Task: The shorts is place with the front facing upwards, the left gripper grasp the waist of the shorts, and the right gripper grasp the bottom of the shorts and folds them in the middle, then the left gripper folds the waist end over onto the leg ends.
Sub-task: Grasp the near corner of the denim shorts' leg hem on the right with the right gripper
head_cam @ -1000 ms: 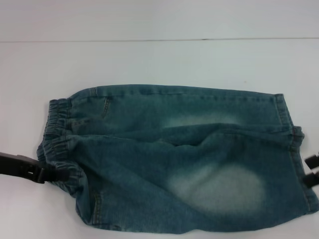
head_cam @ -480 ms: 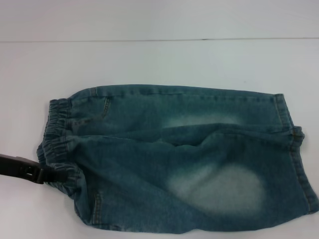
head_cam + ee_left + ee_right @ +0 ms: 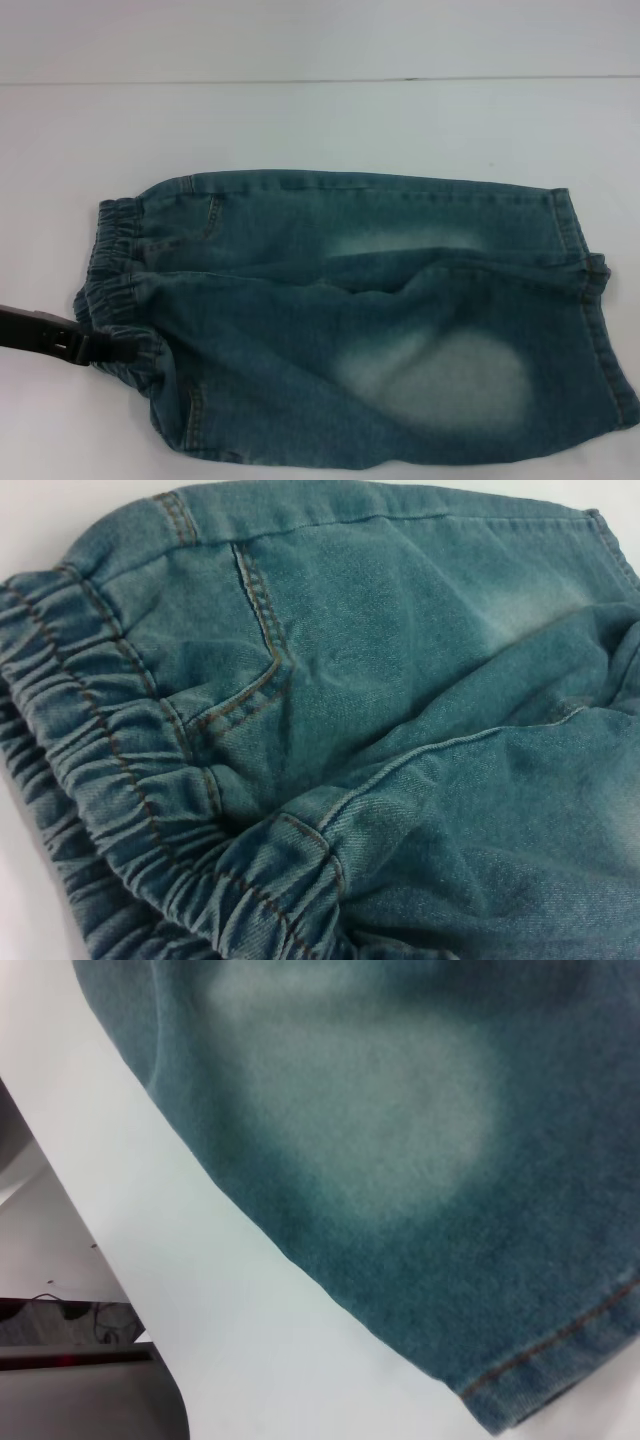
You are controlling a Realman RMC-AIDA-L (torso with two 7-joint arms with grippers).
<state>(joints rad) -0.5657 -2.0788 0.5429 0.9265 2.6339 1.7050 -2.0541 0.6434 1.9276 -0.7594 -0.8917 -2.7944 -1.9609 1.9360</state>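
Note:
The robot's left gripper has hold of the waist's near corner while the near leg end (image 3: 608, 362) lies loose, so the right gripper should grip its near corner (image 3: 624, 414) before both grippers fold.
The shorts (image 3: 360, 320) lie flat on the white table, the two legs side by side, blue-green denim with pale faded patches. The ruffled waist (image 3: 115, 270) is at the left and the stitched leg ends (image 3: 590, 300) at the right. My left gripper (image 3: 118, 351) reaches in from the left edge, its tips buried in the near corner of the waist and apparently shut on it. The left wrist view is filled by the waist (image 3: 110, 810) and a pocket seam. The right gripper is out of view; its wrist camera looks onto a faded patch (image 3: 380, 1130) and a hem (image 3: 560, 1360).
The white table (image 3: 300, 120) stretches behind the shorts to a far edge line. In the right wrist view the table's rounded near edge (image 3: 150, 1290) shows, with dark floor below it.
The right gripper, seen at the right edge beside the leg ends a second ago, has withdrawn out of view. The left gripper and the shorts have barely moved.

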